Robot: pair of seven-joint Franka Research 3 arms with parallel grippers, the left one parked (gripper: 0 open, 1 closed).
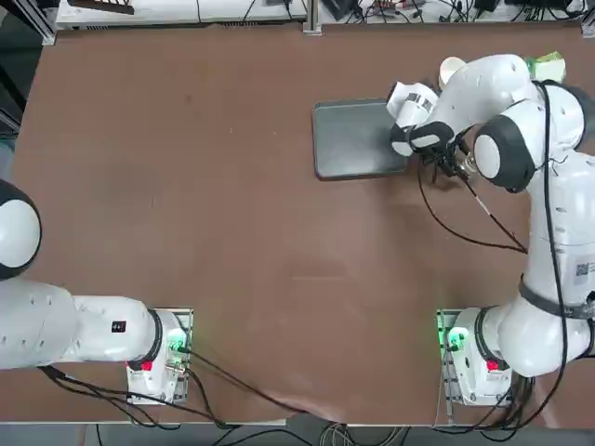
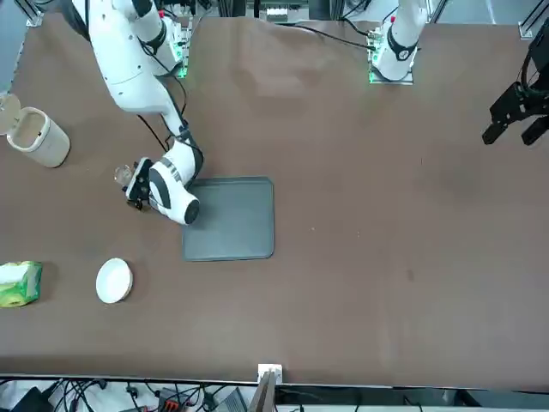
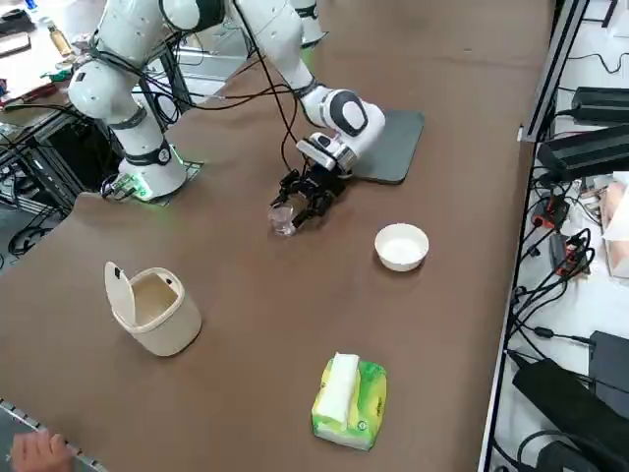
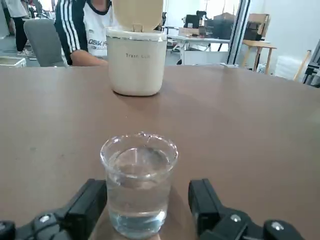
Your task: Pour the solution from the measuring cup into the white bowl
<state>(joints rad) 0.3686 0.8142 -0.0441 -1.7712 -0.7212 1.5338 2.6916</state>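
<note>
The white bowl point(image 2: 114, 281) will still look plain white when I pour the liquid in, because the liquid in the measuring cup point(image 4: 138, 202) is clear.
The measuring cup point(image 4: 139, 185) is a tiny clear glass holding colourless liquid, and it stands upright on the brown table. My right gripper point(image 4: 148, 207) is low at the table, open, with one black finger on each side of the cup and a small gap showing at the sides. In the right side view the measuring cup point(image 3: 283, 218) sits just in front of the gripper point(image 3: 303, 202), and the white bowl point(image 3: 402, 246) rests a short way off on the table. From the front, the cup point(image 2: 125, 177), gripper point(image 2: 135, 185) and bowl point(image 2: 113, 281) all show.
A grey tray point(image 3: 393, 143) lies beside my wrist. An off-white lidded bin point(image 3: 152, 310) stands beyond the cup, its lid up. A green-and-white tissue pack point(image 3: 349, 398) lies near the table edge. A person sits behind the bin point(image 4: 136, 60), and a hand point(image 3: 39, 450) rests at the table corner.
</note>
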